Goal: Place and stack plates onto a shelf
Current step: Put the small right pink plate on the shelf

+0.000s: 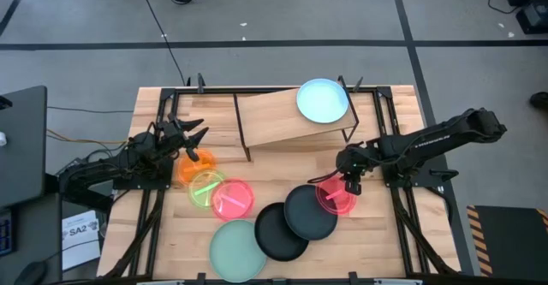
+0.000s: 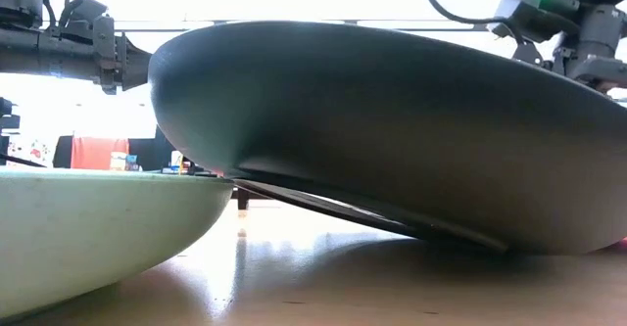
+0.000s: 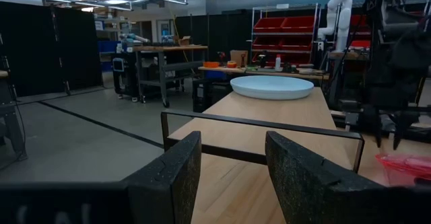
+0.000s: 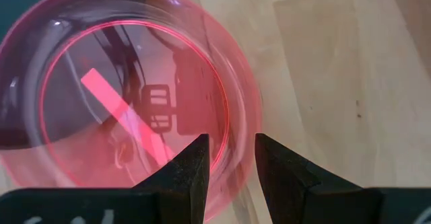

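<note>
The black plate's edge (image 1: pixel 325 202) shows through the clear red plate (image 1: pixel 337 197). The red plate will therefore come up by itself when I raise its rim.
The light-blue plate (image 1: pixel 323 101) lies on the slanted wooden shelf (image 1: pixel 274 118), near its right end, and also shows in the left wrist view (image 3: pixel 272 87). The other plates lie on the table: orange (image 1: pixel 190 167), neon-green (image 1: pixel 205 187), pink (image 1: pixel 233 198), mint-green (image 1: pixel 238 249), two black (image 1: pixel 281 232) (image 1: pixel 310 210), and red (image 1: pixel 336 196). My right gripper (image 4: pixel 232 160) points down over the red plate's right rim (image 4: pixel 237 126), open, one finger inside the rim and one outside. My left gripper (image 1: pixel 193 138) hovers open above the orange plate, facing the shelf. My right gripper comes from above, with its fingers astride the red plate's rim (image 4: pixel 242 143) at the side away from the black plates. The plate lies partly over the edge of a black plate. I cannot tell whether either finger touches the rim.
The shelf's black metal legs (image 1: pixel 244 131) stand between my left gripper and the board. The black plates overlap each other, and the lower one overlaps the mint-green plate, close to the low camera (image 2: pixel 392 130). Bare tabletop lies right of the red plate (image 4: pixel 350 83).
</note>
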`<state>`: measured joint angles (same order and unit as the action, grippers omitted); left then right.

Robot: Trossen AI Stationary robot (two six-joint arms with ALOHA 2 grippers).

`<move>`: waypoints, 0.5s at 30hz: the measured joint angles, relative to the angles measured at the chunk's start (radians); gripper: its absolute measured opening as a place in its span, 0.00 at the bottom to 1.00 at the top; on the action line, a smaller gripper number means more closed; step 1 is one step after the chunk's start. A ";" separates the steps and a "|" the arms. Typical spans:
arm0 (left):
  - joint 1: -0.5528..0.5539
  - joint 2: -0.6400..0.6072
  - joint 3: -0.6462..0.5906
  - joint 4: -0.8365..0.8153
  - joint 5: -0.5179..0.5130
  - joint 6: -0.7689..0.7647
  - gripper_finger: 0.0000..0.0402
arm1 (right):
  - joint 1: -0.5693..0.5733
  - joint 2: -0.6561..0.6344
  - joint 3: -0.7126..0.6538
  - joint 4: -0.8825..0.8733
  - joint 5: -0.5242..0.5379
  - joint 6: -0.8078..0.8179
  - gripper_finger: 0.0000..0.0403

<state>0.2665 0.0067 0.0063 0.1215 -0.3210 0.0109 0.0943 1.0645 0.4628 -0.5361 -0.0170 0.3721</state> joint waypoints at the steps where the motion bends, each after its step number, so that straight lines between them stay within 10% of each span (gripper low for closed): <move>1: 0.000 0.000 0.000 0.000 0.000 0.000 0.43 | -0.004 0.000 -0.013 0.017 0.000 0.000 0.31; 15: 0.000 0.000 0.000 0.000 0.000 0.000 0.43 | -0.051 0.000 -0.116 0.150 -0.009 0.003 0.31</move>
<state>0.2661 0.0065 0.0063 0.1215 -0.3210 0.0109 0.0433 1.0645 0.3473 -0.3866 -0.0255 0.3748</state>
